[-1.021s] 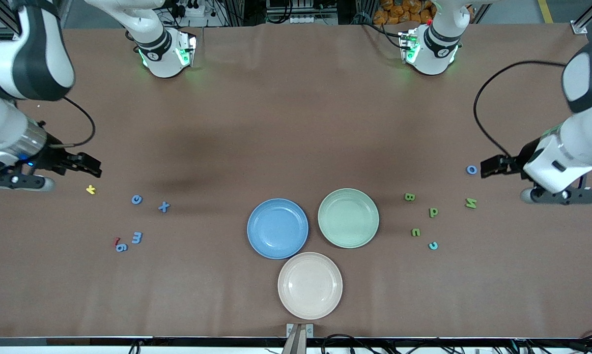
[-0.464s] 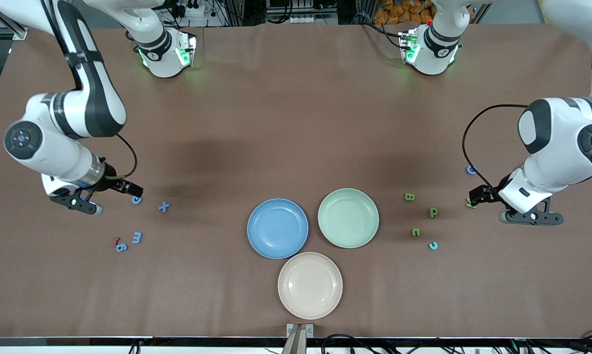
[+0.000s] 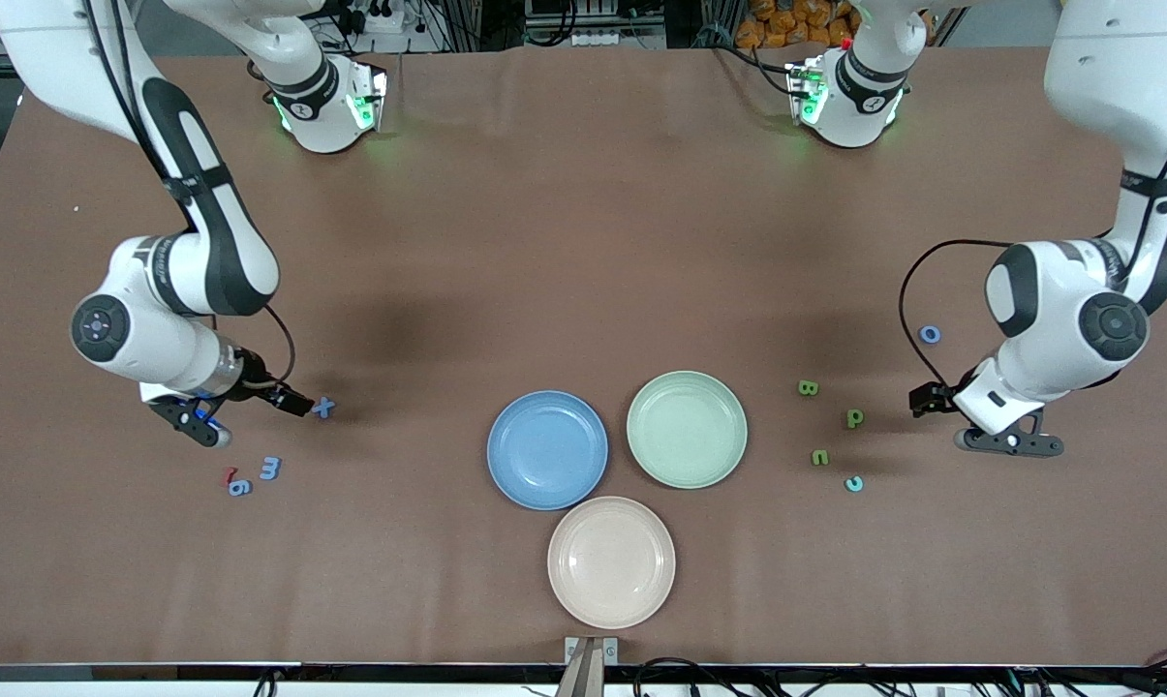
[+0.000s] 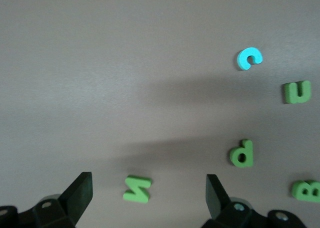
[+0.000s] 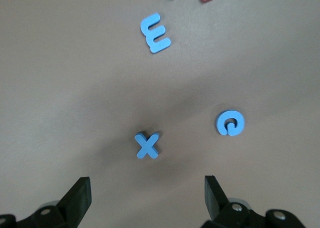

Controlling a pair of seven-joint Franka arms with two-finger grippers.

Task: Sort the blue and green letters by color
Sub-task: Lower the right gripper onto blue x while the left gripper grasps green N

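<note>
My left gripper should go down to the green N (image 4: 137, 189) next until the fingers can close on its sides. The green N lies clear of the green p and under the gripper's open fingers.
Blue letters lie toward the right arm's end: an x (image 3: 322, 407), an m shape (image 3: 269, 469) and a 6 (image 3: 239, 487). My right gripper (image 3: 295, 400) is open and low beside the x (image 5: 147, 146), which lies just ahead of its gripper (image 5: 146, 188). A round blue letter (image 5: 230, 123) lies beside the x. Toward the left arm's end lie a green B (image 3: 808, 388), p (image 3: 854, 418), u (image 3: 819, 457) and a blue O (image 3: 930, 334). My left gripper (image 3: 925, 399) is open over a green N (image 4: 137, 188), which lies between its jaws.
A blue plate (image 3: 547, 450), a green plate (image 3: 687, 429) and a beige plate (image 3: 611, 561) stand empty mid-table, the beige one nearest the front camera. A cyan c (image 3: 853, 483) lies near the green u. A dark red piece (image 3: 227, 474) touches the 6.
Both arms swung in and down. The right gripper moved from by the yellow letter to the blue x. The left gripper moved from by the blue O to over the green N.
</note>
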